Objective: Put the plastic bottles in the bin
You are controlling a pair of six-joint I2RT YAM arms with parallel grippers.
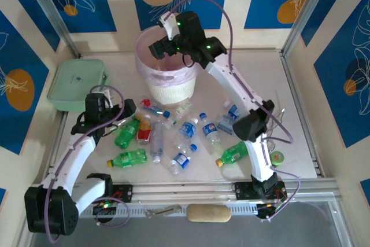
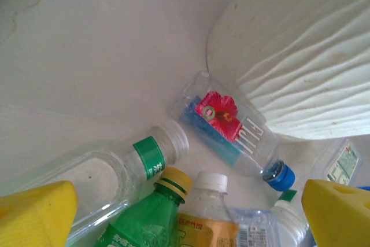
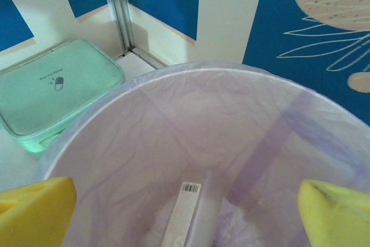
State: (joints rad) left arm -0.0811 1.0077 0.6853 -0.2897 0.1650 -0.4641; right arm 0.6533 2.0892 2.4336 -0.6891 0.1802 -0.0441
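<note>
The clear bottle (image 2: pixel 95 179) lies uncovered at the edge of the group. My left gripper should stay open and keep moving toward its green-labelled neck (image 2: pixel 149 157) until the fingers are around it.
Several plastic bottles lie scattered on the table in front of the bin (image 1: pixel 167 85), a white ribbed wastebasket with a pink-purple liner (image 3: pixel 191 120). My right gripper (image 1: pixel 163 50) (image 3: pixel 185 218) hangs open over the bin's mouth with nothing between its fingers; a white barcoded carton (image 3: pixel 186 212) lies inside. My left gripper (image 1: pixel 122 121) (image 2: pixel 185 218) is open low over the left cluster. Between its yellow fingers (image 2: pixel 34 215) lie a green bottle with a yellow cap (image 2: pixel 147 218) and an orange-labelled bottle (image 2: pixel 211 215). Beyond them lie an uncapped clear bottle (image 2: pixel 104 172) and a red-flower-labelled bottle (image 2: pixel 231 125).
A pale-green lidded box (image 1: pixel 76 83) (image 3: pixel 52 91) sits at the back left. Blue-labelled bottles (image 1: pixel 188 128) and a green one (image 1: pixel 234 153) lie mid-table. A green tape roll (image 1: pixel 278 157) is near the right arm's base. Metal rails frame the table.
</note>
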